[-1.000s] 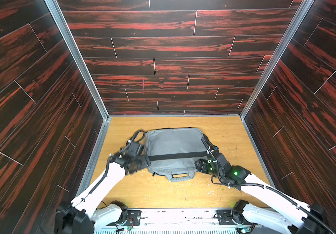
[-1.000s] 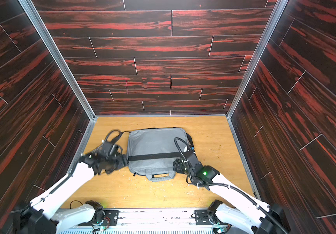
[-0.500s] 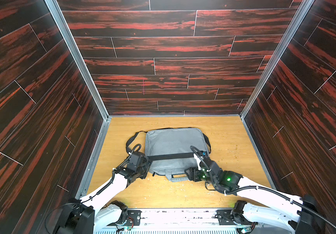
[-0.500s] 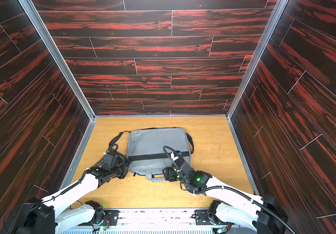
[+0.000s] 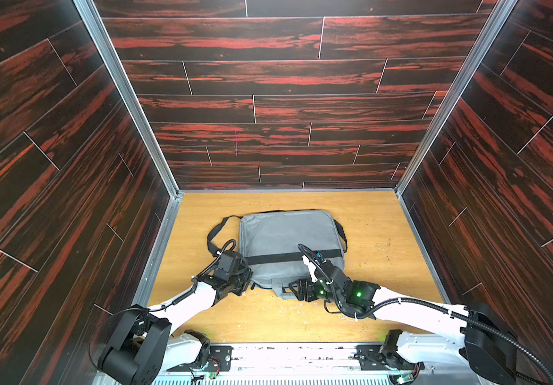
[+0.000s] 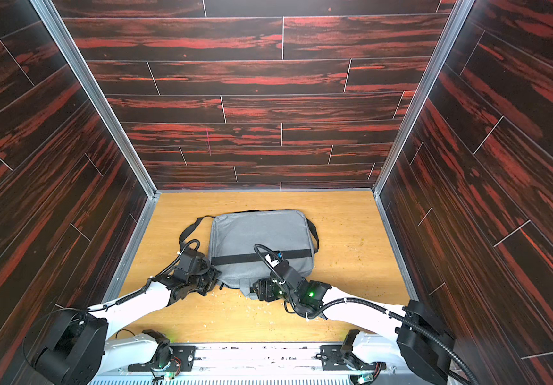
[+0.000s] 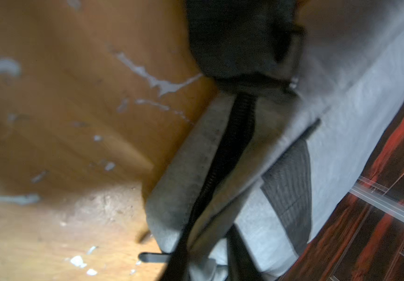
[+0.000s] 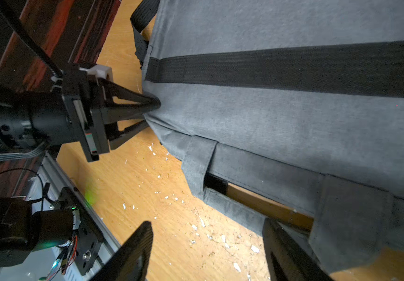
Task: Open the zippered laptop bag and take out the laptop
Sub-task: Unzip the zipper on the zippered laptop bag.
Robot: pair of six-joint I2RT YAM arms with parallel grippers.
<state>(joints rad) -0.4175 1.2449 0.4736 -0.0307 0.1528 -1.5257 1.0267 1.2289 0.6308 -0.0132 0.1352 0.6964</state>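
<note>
The robot's left gripper holds the bag's corner fabric (image 8: 165,113) beside the black zip pull, so next the open right gripper should move away from the grey handle and take the zip pull (image 7: 154,257).
The grey zippered laptop bag (image 5: 288,240) (image 6: 258,236) lies flat on the wooden table with its black band across it and its handles toward me. My left gripper (image 5: 248,283) (image 6: 216,281) is at the bag's near left corner. In the right wrist view its fingertips (image 8: 156,105) meet on the bag's edge, shut on the fabric there. The left wrist view is blurred and shows the black zip (image 7: 232,146) running along that edge. My right gripper (image 8: 208,243) (image 5: 294,290) stands open low at the grey handle (image 8: 232,209), one finger over it. The laptop is hidden.
The black shoulder strap (image 5: 213,233) loops on the table (image 5: 385,266) left of the bag. Dark wood-patterned walls close in the left, right and far sides. White flecks (image 8: 196,226) litter the wood near the handle. A metal rail (image 5: 285,353) runs along the front edge.
The left arm has come down at the bag's near left corner, and the right arm has moved in from the bag's right side to its near edge. The left gripper has gone from open to shut at the near left corner. The right gripper has come to the handle, still open.
</note>
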